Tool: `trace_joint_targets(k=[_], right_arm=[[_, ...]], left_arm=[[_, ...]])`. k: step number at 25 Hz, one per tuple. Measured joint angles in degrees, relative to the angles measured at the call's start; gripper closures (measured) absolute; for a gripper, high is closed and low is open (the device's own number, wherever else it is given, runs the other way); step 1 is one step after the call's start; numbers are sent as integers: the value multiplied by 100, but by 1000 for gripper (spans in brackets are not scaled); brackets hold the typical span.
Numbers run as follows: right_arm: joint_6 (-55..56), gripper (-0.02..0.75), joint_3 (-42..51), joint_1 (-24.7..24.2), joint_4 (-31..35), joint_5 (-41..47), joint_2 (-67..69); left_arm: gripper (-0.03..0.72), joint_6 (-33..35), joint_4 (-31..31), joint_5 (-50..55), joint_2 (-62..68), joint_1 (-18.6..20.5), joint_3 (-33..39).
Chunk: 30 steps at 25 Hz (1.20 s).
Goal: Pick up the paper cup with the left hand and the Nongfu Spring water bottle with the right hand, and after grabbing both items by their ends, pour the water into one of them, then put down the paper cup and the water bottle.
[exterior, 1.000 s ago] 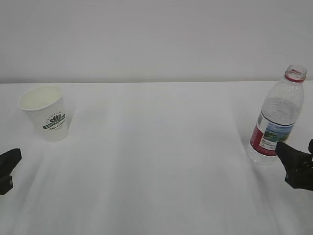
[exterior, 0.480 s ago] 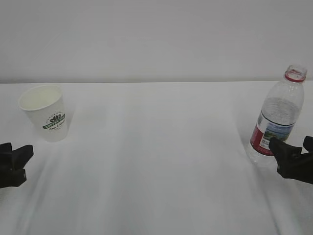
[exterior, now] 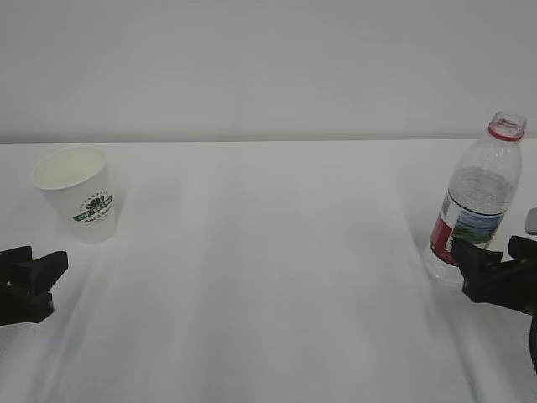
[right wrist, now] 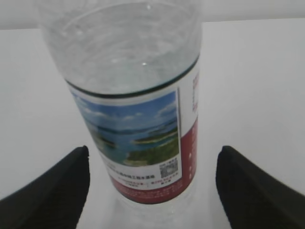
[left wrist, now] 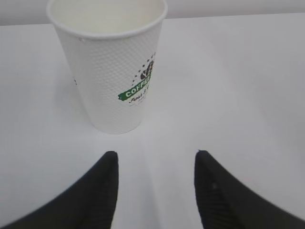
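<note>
My gripper needs to tip the water bottle (exterior: 477, 197) past level, and a thin stream will come out only then, because the water line (exterior: 484, 174) is below the open neck.
The white paper cup (exterior: 74, 195) with a green logo stands upright at the left of the table. In the left wrist view the paper cup (left wrist: 112, 71) is just ahead of my left gripper (left wrist: 156, 157), slightly left of centre and clear of the fingertips. The left gripper (exterior: 42, 262) is open and empty. The Nongfu Spring water bottle (exterior: 478, 201), uncapped with a red neck ring, stands upright at the right. My right gripper (exterior: 488, 252) is open at the bottle's lower part. In the right wrist view the bottle (right wrist: 138, 119) fills the space ahead of the right gripper (right wrist: 153, 152), with a gap at each fingertip.
The white table (exterior: 268, 277) runs back to a plain pale wall (exterior: 268, 67). Nothing else stands on it between cup and bottle.
Both grippers have moved forward, the left toward the cup and the right up to the bottle. The right gripper's fingers have stayed as wide open as before. Cup and bottle have not moved.
</note>
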Motion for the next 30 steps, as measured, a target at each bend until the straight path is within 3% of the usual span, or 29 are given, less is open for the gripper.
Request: trace_joint_targets(k=[30], right_arm=[[68,111,-1109,0,-213,0,849]], left_arm=[[310,12,-195,0,0,0,0]])
